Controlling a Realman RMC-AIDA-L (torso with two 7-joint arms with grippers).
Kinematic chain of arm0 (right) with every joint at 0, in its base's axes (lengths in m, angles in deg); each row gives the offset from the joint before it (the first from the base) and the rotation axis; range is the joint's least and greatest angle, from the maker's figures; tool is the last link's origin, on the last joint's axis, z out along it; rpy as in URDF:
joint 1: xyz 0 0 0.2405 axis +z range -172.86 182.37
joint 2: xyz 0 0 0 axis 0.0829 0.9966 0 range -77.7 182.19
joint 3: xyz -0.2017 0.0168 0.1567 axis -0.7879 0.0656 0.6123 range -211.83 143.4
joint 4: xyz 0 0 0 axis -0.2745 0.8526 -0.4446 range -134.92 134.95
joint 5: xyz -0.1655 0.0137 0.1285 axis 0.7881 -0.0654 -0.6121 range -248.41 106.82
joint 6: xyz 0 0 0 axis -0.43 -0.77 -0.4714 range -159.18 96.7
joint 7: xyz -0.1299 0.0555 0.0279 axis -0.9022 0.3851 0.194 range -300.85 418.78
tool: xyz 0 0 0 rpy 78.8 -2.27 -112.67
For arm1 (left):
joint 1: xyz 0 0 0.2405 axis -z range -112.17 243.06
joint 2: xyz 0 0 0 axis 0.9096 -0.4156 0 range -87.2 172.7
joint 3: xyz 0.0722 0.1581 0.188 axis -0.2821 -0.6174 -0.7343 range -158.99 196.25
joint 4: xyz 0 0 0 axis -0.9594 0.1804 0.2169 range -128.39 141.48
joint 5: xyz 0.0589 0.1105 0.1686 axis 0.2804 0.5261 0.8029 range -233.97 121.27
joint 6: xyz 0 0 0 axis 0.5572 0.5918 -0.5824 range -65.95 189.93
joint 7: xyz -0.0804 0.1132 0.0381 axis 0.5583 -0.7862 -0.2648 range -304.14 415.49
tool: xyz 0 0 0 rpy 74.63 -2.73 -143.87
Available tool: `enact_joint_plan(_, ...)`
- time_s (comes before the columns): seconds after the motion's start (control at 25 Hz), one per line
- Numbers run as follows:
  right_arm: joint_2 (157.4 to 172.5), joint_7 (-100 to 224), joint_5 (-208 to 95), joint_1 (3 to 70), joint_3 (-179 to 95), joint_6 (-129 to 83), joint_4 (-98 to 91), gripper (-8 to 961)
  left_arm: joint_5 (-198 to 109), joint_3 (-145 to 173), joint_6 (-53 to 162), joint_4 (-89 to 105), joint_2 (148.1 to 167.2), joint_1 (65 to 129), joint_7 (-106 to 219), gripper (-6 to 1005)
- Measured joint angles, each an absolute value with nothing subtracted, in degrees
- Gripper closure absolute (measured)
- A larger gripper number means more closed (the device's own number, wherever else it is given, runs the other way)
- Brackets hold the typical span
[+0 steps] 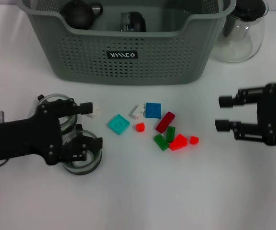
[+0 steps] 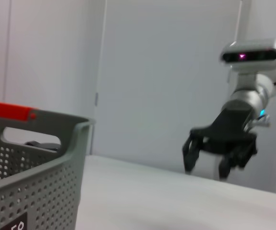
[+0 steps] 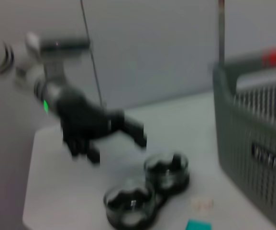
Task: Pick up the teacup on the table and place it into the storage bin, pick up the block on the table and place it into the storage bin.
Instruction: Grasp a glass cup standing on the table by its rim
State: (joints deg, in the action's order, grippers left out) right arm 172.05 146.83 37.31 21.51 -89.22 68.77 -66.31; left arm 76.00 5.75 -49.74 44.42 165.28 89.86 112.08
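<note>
Both teacups [image 1: 82, 162] are far across from my right gripper, so next my left gripper tilts down and grabs the farther teacup [image 1: 67, 122] by its rim first.
Two clear glass teacups stand at the left of the table, one farther back [image 1: 55, 106] and one nearer [image 1: 82, 157]; both show in the right wrist view [image 3: 167, 171] [image 3: 130, 207]. My left gripper [image 1: 87, 126] is open and empty, held over them with a finger on each side of the gap between the cups. Several small blocks lie mid-table, among them a teal one [image 1: 118, 124], a blue one [image 1: 153, 110] and a red one [image 1: 178, 142]. The grey-green storage bin [image 1: 128, 60] stands behind them. My right gripper [image 1: 222, 113] is open and empty at the right, apart from the blocks.
A dark teapot [image 1: 80, 13] and another dark item [image 1: 133, 21] lie in the bin. A clear glass jug [image 1: 240, 31] stands to the bin's right. A small white block [image 1: 95, 111] lies by the left gripper's far finger. The left wrist view shows the bin's corner [image 2: 37, 158] and the right gripper [image 2: 207, 167].
</note>
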Motion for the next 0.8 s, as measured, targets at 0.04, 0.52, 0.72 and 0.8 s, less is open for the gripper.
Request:
enact_joint_plan(0.04,172.12,146.37,38.56,21.95,-88.60,68.83,-65.17,419,76.11,5.07,-50.82,46.42,165.25,90.05,113.36,180)
enact_joint_plan(0.52,171.66,137.86,40.86,28.05,-77.48,70.15,-50.25,419,84.63,-26.16,-55.01,91.77,167.10,90.28,154.14,206)
enact_joint_plan(0.72,171.63,137.83,41.49,28.83,-77.28,70.28,-49.98,419,90.82,-39.62,-49.44,99.93,167.19,90.27,168.08,291)
enact_joint_plan(0.8,171.62,138.00,41.77,29.21,-77.22,70.34,-49.97,419,95.37,-45.17,-48.06,102.01,167.16,90.24,168.95,333)
